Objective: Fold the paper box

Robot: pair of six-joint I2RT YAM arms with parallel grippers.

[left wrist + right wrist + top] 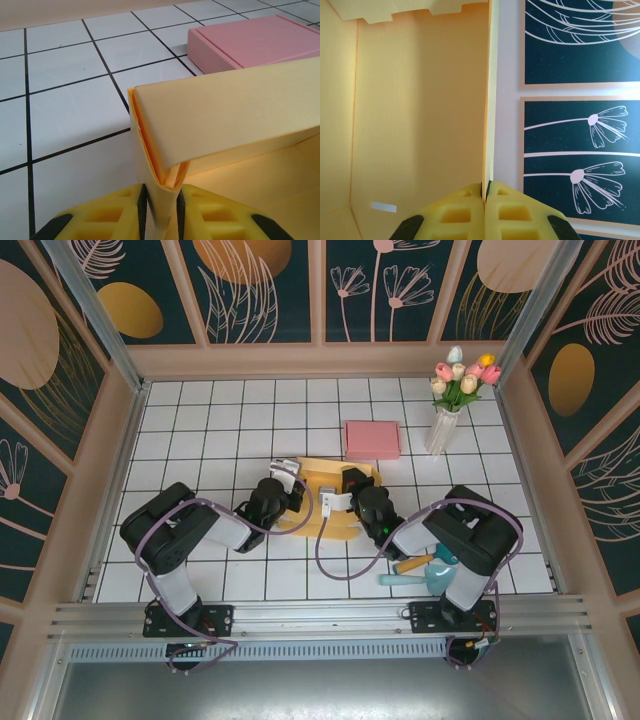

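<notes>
I should close my left gripper on the box's side (158,202) next, because its open fingers are on either side of the yellow paper next to the gaping folded corner (171,176).
The yellow paper box (325,496) lies half folded on the tiles between both arms. My left gripper (287,476) is open around its left side; in the left wrist view the yellow fingers (115,215) stand apart on either side of a doubled wall of the yellow paper box (165,192), with a flap curling over to the right. My right gripper (338,502) is shut on the box's back wall, near its right end; in the right wrist view the thin edge of the yellow paper box (487,125) runs straight up from the closed fingers (465,212), and the box's inside spreads to the left.
A finished pink box (372,439) sits just behind the yellow one, also visible as the pink box (255,42) in the left wrist view. A white vase of tulips (447,410) stands at the back right. Teal and orange tools (420,568) lie by the right arm.
</notes>
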